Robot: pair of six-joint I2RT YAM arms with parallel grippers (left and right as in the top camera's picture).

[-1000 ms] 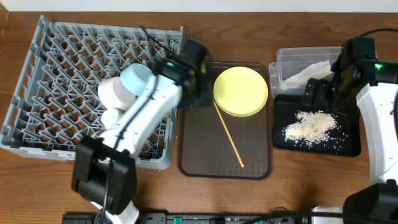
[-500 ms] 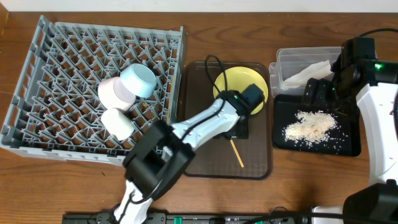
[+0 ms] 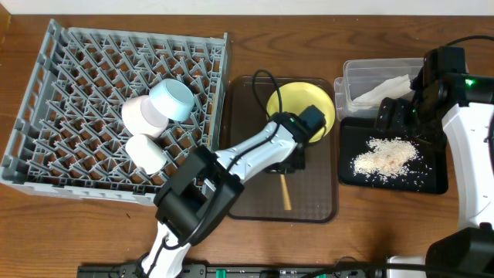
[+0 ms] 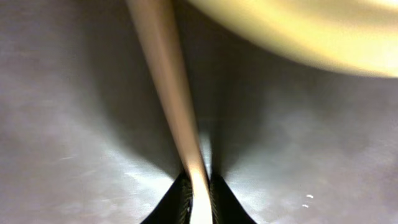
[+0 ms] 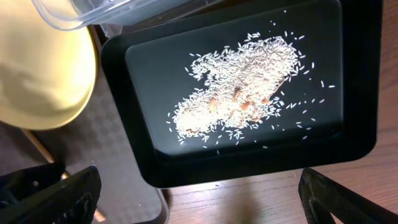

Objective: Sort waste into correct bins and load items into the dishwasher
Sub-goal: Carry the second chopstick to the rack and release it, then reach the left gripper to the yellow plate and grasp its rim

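The chopsticks (image 3: 285, 193) are in line with the rack's side. My left gripper should go on to the open part of the rack (image 3: 206, 123) beside the light blue bowl before it lets go there.
My left gripper (image 3: 289, 164) is over the brown serving tray (image 3: 316, 201), shut on one thin wooden chopstick. In the left wrist view the stick (image 4: 168, 93) runs up from between the closed fingers (image 4: 200, 202) toward the yellow plate (image 4: 311, 31). The plate (image 3: 305, 108) lies at the tray's far end, partly under my arm. The grey dishwasher rack (image 3: 93, 54) holds the pink-white bowl (image 3: 143, 114) and the light blue bowl (image 3: 174, 100). My right gripper (image 3: 395, 120) hangs open above the black tray (image 3: 436, 181) of rice (image 5: 239, 112).
The clear tub (image 3: 363, 77) behind the black tray holds the crumpled white napkin (image 3: 382, 91). A white cup-like piece (image 3: 145, 152) lies in the rack below the bowls. The black tray's near rim (image 5: 249, 171) borders bare wooden table (image 5: 249, 205).
My left arm swung from the rack's edge over to the brown tray, and its gripper closed on the single chopstick. The stick's near end shifted left. The right arm has not moved.
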